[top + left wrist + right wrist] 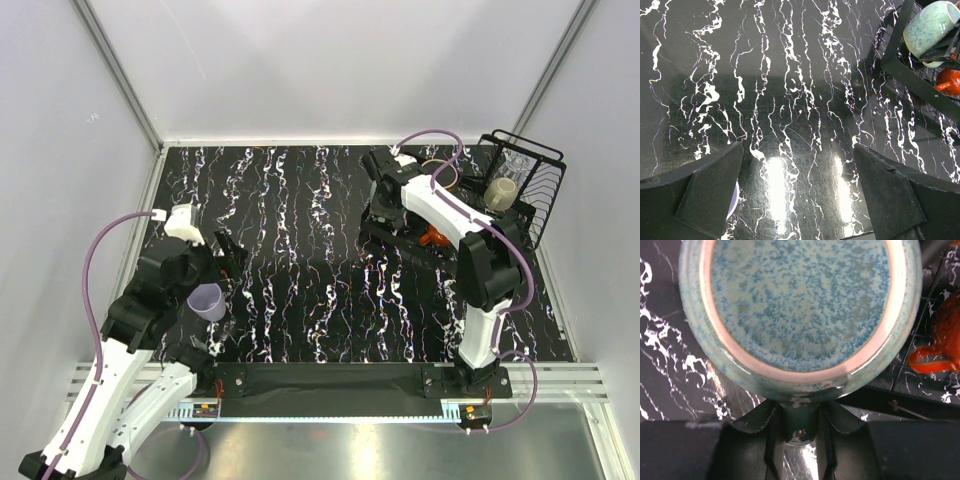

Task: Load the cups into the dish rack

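I keep lowering the mug beside the orange mug with my right gripper, the teal-green mug base (800, 305) up over the basket's free corner (384, 226), and let go there.
The black wire dish rack (545, 205) stands at the far right. A beige mug (503, 193) and a clear glass (515, 160) sit in its raised end, and a small orange mug (432, 237) lies in its basket. My right gripper (800, 415) is shut on the handle of the teal-green mug (800, 305), held over the rack's left end; the orange mug (940, 345) is beside it. The teal mug (930, 27) also shows in the left wrist view. My left gripper (797, 175) is open and empty above the table, with the lavender tumbler (207, 301) just beside it.
The marbled black table (300, 260) spreads between the arms. The right arm (450, 215) and its purple cable cover much of the rack's basket. The rack's near corner (897, 60) shows at the upper right of the left wrist view. White walls enclose the table.
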Motion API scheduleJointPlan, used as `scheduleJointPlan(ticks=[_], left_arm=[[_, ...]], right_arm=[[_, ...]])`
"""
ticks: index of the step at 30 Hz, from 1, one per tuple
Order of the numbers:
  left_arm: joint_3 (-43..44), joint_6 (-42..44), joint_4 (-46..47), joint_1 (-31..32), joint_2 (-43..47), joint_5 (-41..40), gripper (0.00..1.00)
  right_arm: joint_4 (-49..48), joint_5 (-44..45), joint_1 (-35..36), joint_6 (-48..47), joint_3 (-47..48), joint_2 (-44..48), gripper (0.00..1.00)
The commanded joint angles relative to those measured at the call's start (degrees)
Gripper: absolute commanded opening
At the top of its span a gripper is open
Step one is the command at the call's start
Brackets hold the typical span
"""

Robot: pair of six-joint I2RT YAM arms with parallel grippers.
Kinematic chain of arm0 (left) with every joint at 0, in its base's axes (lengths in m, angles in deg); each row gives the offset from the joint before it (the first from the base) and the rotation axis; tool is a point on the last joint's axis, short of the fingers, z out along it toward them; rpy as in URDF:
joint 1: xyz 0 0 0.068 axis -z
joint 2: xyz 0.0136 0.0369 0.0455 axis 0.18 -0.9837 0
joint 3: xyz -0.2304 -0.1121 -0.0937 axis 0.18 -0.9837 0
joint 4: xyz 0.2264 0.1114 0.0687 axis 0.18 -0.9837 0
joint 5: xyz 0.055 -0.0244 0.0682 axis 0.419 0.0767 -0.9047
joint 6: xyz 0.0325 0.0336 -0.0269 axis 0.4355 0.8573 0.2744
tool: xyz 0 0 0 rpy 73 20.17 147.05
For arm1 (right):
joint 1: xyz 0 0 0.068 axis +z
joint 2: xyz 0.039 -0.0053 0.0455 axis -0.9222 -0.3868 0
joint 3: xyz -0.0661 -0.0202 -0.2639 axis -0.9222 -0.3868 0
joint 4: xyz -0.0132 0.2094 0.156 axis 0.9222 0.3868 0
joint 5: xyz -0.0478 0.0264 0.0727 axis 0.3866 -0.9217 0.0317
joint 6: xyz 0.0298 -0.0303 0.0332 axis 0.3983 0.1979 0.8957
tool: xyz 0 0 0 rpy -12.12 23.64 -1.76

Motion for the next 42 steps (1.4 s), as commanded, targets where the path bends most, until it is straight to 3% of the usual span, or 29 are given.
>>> scheduleJointPlan(ticks=[1,31,33,38,42], left_arm=[[1.4,1.5,1.0,0.1,-0.2,1.6,0.99],[0.6,0.2,-0.3,0.0,-1.7,0.5,0.98],[0.4,-0.6,-0.7,0.0,-1.7,-0.4,0.98],[0.1,-2.5,-2.0,0.1,-2.3,-1.6,0.98],[0.3,-4.2,-3.1,0.0,-3.0,-1.3,0.98]], right_arm=[[-6.4,1.7,-1.1,-0.8,0.7,0.3,0.00],[-11.5,6.4,-7.5,-6.9,1.3,-7.4,0.00],[-11.9,5.4,-7.5,-6.3,0.3,-7.0,0.05],[-10.8,2.2,-7.5,-5.5,-0.4,-6.8,0.37],[-10.3,0.6,-7.5,-5.0,-2.2,-5.6,0.54]])
